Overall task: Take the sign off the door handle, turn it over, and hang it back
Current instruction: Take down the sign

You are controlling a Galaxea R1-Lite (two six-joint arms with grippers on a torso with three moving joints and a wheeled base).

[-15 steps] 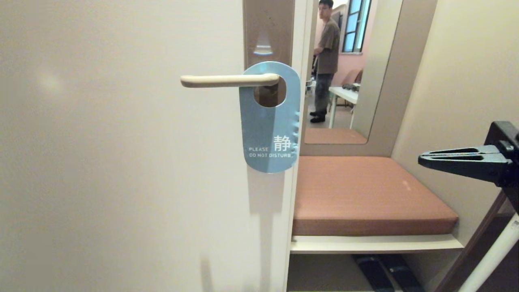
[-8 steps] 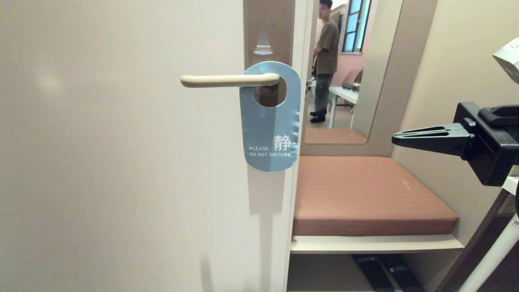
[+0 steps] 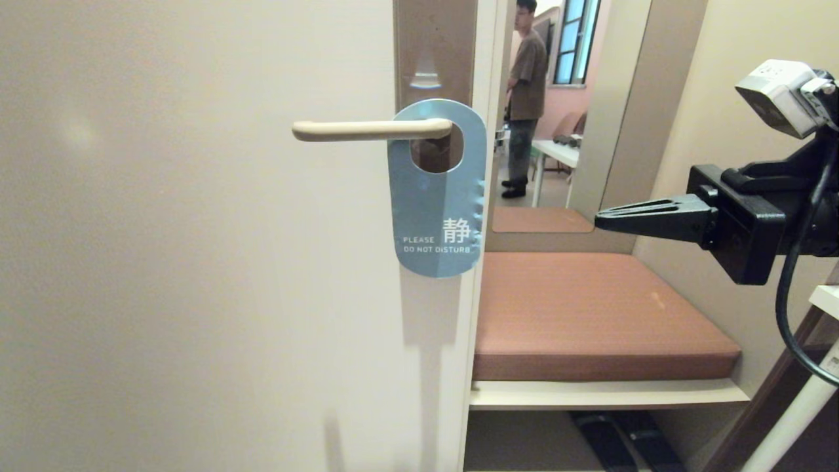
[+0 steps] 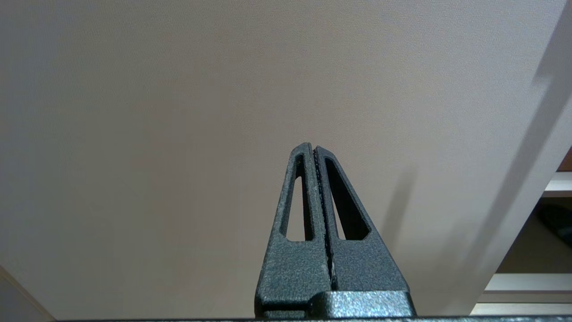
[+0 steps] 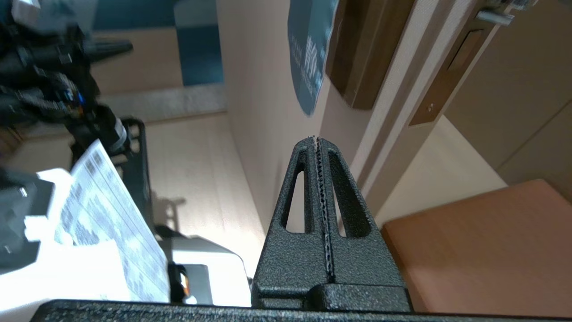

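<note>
The robot's right gripper points level at the sign's lower half point(image 3: 437, 220) and the way is open, so it should keep reaching in until its fingers open beside the sign's edge point(image 3: 481, 216).
The sign point(image 3: 436, 210) hangs by its oval hole on the door handle point(image 3: 367, 130), slate-blue "PLEASE DO NOT DISTURB" face outward; its lower end point(image 5: 308, 53) shows in the right wrist view too. The handle is a cream lever on a tall brownish backplate point(image 3: 432, 52). My right gripper point(image 3: 600, 219) reaches in from the right at about the sign's lower height, well to its right, pointing toward it, shut and empty point(image 5: 316, 139). My left gripper point(image 4: 313, 147) is shut with nothing in it, facing the plain door panel, and does not show in the head view.
The cream door point(image 3: 196, 262) fills the left. Right of its edge is a bench with a brown cushion point(image 3: 590, 314) on a white shelf point(image 3: 609, 393). A mirror point(image 3: 557, 111) above shows a standing person point(image 3: 527, 92). A beige wall point(image 3: 741, 131) closes the right side.
My right gripper has risen and moved left toward the sign, more of its arm and wrist camera coming into view. The sign, handle and left gripper have not moved.
</note>
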